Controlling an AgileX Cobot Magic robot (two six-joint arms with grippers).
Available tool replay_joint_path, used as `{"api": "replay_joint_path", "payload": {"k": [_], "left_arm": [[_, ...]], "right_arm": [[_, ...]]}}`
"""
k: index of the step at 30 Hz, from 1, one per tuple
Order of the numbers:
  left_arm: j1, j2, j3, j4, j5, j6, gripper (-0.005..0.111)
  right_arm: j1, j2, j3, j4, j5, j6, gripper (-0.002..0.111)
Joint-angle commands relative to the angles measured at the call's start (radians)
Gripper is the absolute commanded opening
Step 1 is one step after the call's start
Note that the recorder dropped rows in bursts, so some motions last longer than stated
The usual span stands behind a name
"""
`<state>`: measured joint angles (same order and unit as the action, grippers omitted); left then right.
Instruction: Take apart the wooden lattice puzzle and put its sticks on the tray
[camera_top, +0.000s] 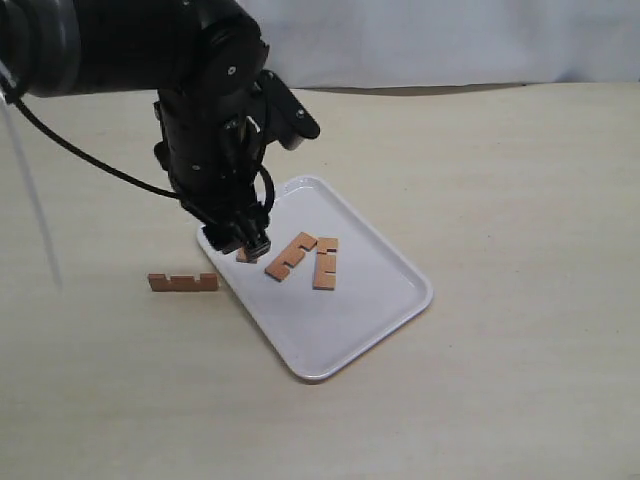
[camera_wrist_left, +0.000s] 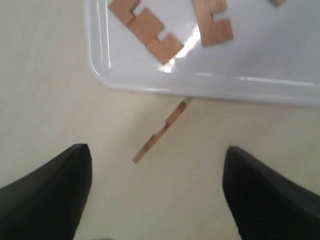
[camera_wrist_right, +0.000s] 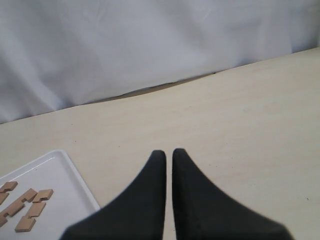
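Observation:
A stick is standing on its thin edge (camera_top: 182, 285) next to the tray's rim. My left gripper should close and tip the stick flat (camera_top: 207, 282) before picking it up.
The wooden lattice puzzle as a joined grid is out of view; only loose reddish-brown sticks show. Two notched sticks (camera_top: 291, 256) (camera_top: 325, 263) lie flat on the white tray (camera_top: 370, 290), and a third (camera_top: 243, 257) peeks out under my left gripper (camera_top: 252, 240). A further stick (camera_top: 183, 282) stands on its edge on the table just left of the tray. In the left wrist view this stick (camera_wrist_left: 162, 132) lies beside the tray's rim (camera_wrist_left: 250, 82), and my left gripper (camera_wrist_left: 156, 149) is open and empty. My right gripper (camera_wrist_right: 168, 152) is shut on nothing, away from the tray (camera_wrist_right: 55, 175).
The left arm's black body (camera_top: 210, 100) and its cable (camera_top: 80, 150) hang over the tray's back left. A white cloth backdrop (camera_wrist_right: 150, 45) closes the table's far edge. The pale tabletop (camera_top: 520, 200) stretches to the right of the tray.

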<state>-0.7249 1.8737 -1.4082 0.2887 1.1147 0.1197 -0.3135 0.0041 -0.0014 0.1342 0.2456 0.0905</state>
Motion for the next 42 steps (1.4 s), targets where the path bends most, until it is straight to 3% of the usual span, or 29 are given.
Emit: {"api": "replay_joint_path", "payload": {"k": [1,12,21,26,32,42], "left_arm": [[0.019,-0.026,0.065,-0.031,0.022,0.069,0.070],[0.123,-0.032,0.316,-0.178,-0.140,0.275,0.070],[0.155,-0.032,0.347,-0.136,-0.490,0.275,0.070],[0.167,-0.026,0.347,-0.227,-0.468,0.225,0.070],[0.262,-0.015,0.347,-0.358,-0.485,0.274,0.070],[0.260,-0.015,0.347,-0.406,-0.492,0.350,0.070]], "right_arm": [[0.003,-0.004,0.001,-0.007,-0.001,-0.001,0.004],[0.003,-0.004,0.001,-0.007,-0.001,-0.001,0.004],[0.003,-0.004,0.001,-0.007,-0.001,-0.001,0.004],[0.003,-0.004,0.001,-0.007,-0.001,-0.001,0.004],[0.003,-0.004,0.001,-0.007,-0.001,-0.001,0.004],[0.003,-0.004,0.001,-0.007,-0.001,-0.001,0.004]]}}
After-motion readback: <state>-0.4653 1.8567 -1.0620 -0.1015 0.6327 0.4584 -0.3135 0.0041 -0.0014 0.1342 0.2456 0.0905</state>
